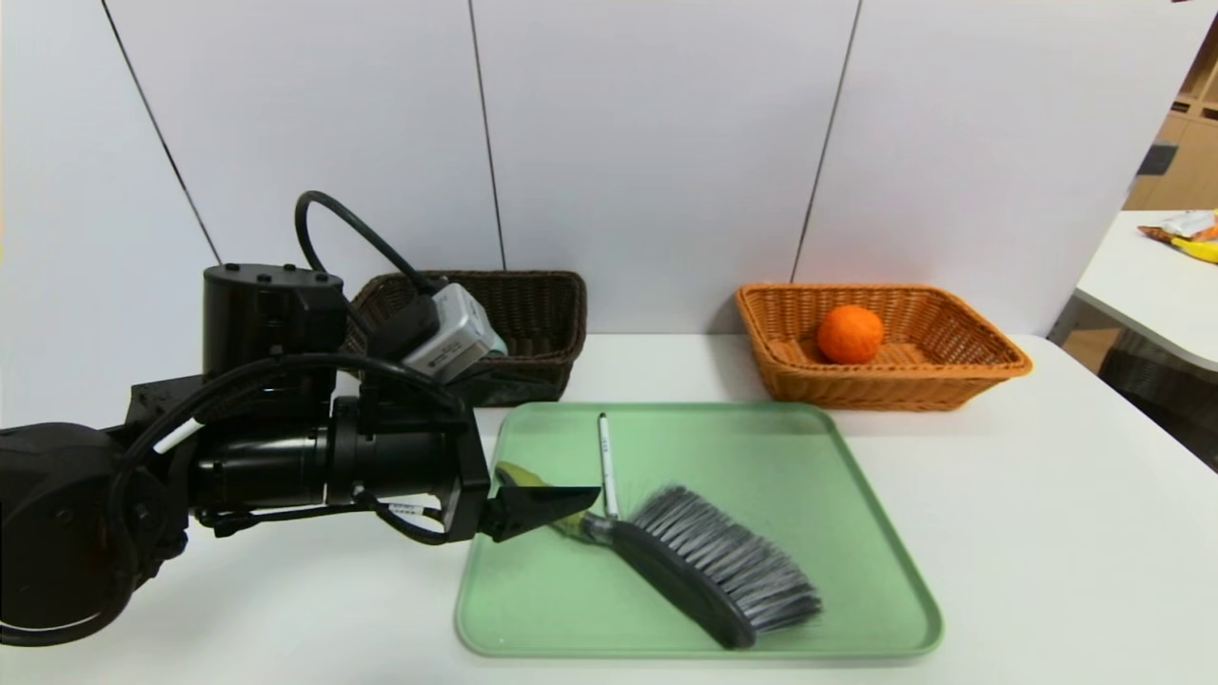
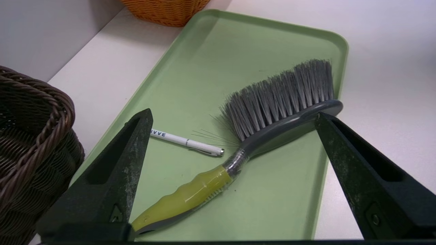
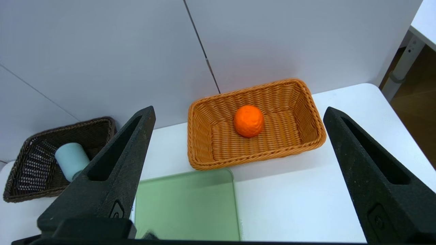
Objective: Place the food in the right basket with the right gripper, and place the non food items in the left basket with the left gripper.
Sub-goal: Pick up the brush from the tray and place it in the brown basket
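I should pull back, because my left gripper's open fingers reach across both the white pen and the brush. I should then come down around the yellow-green handle, away from the pen.
A brush with grey bristles and a yellow-green handle lies on the green tray, with a white pen beside it. My left gripper hovers open just above the brush handle; in the left wrist view its fingers straddle the brush and pen and touch neither. An orange sits in the right, orange wicker basket. The left, dark brown basket holds a pale blue cup. My right gripper is open and empty, raised above the table and facing the right basket.
White wall panels rise directly behind both baskets. Bare white tabletop lies to the right of the tray and in front of it. A second table with snack packets stands at the far right.
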You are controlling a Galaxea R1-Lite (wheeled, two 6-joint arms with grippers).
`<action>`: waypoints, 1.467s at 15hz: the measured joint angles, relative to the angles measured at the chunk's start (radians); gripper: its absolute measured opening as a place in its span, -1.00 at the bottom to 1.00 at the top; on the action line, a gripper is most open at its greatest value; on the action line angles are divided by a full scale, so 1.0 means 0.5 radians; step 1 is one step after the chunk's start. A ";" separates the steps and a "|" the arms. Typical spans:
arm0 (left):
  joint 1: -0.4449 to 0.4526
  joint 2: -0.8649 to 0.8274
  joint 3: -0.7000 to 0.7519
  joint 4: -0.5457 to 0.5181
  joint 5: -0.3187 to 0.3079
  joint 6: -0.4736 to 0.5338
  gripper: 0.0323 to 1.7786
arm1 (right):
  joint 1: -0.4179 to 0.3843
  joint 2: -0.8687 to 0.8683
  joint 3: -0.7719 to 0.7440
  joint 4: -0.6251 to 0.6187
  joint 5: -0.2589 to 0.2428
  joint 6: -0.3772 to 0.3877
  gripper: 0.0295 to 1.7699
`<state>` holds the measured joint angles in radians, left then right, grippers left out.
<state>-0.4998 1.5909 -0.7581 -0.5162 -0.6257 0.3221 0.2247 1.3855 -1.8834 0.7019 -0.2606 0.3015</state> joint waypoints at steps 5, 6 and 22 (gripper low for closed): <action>0.001 -0.131 -0.008 0.388 0.150 0.228 0.90 | -0.004 -0.023 0.037 0.199 0.004 -0.275 0.91; -0.003 -0.170 0.002 0.474 0.247 0.261 0.90 | -0.006 -0.040 0.039 0.283 0.016 -0.294 0.91; -0.165 -0.256 -0.034 0.565 0.518 0.332 0.90 | -0.123 -0.867 1.065 0.722 0.208 -0.245 0.91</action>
<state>-0.5821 1.4628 -0.7753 -0.2336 -0.3666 0.4881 0.1634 0.9519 -1.3509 1.0630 -0.1568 0.1789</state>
